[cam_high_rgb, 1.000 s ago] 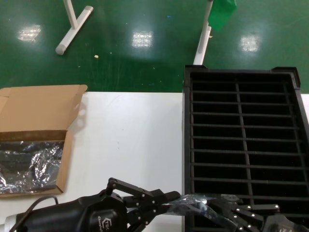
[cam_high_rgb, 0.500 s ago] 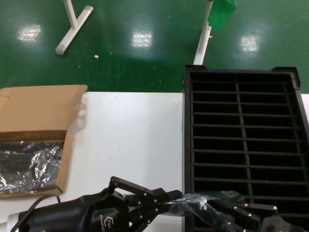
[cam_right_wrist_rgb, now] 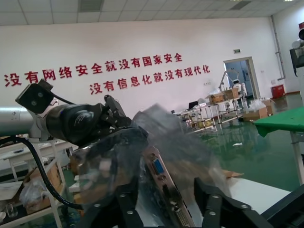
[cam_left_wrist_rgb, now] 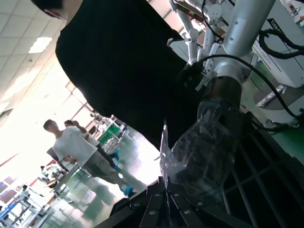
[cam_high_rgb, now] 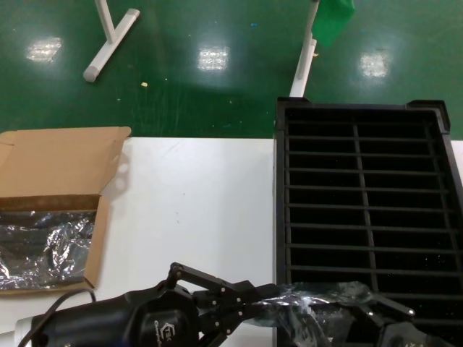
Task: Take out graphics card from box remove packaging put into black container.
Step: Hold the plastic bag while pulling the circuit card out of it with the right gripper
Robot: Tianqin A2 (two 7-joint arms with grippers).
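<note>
The bracket is loose and slanted between the right gripper's open fingers, so the right gripper should close squarely on the bracket's sides while the left gripper holds the bag.
The graphics card is still inside its crinkly translucent packaging bag, held in the air over the near edge of the black container. Its silver bracket with a blue connector shows bare at the bag's open mouth. My left gripper is shut on the bag's edge. My right gripper is open, its fingers standing on either side of the bagged card's bracket end. The brown box lies open at the table's left with more silver bags inside.
The white table lies between box and container. White stand legs and a green floor are behind the table. The left arm's black body shows in the right wrist view, beyond the bag.
Both grippers have shifted slightly sideways. The right gripper's fingers have drawn back under the bag, and the bag now looks stretched between the two grippers.
</note>
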